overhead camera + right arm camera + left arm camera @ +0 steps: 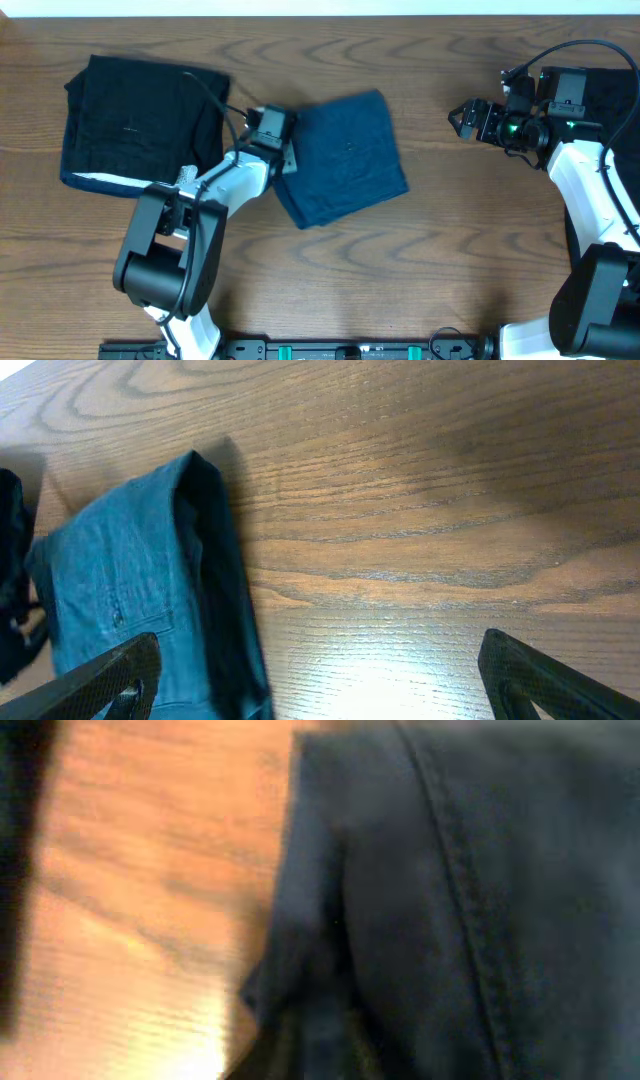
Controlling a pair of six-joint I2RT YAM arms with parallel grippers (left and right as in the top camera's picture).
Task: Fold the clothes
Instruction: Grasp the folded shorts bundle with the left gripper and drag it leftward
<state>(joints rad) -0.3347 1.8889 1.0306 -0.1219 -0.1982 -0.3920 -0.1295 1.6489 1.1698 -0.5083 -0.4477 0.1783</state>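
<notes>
My left gripper should first turn the navy-blue cloth [350, 150], because it lies at an angle to the black cloth, and then grab its edge [287, 203] next to the black cloth.
The navy-blue cloth [345, 160] lies folded into a rough square at the table's middle. My left gripper [289, 157] is at its left edge, touching it. In the left wrist view the blue cloth [480, 900] fills the right part of the frame, blurred, with a seam running down it, and bare wood shows at the left. The jaws are too dark there to make out. A black cloth with a white edge [140, 125] lies flat at the far left. My right gripper [458, 117] hangs open over bare wood right of the blue cloth [120, 590], nothing between its fingers [540, 680].
Another black cloth piece [612, 95] lies at the right edge behind the right arm. The left arm's cable [215, 100] crosses the black cloth at the left. Wooden table [440, 250] all around.
</notes>
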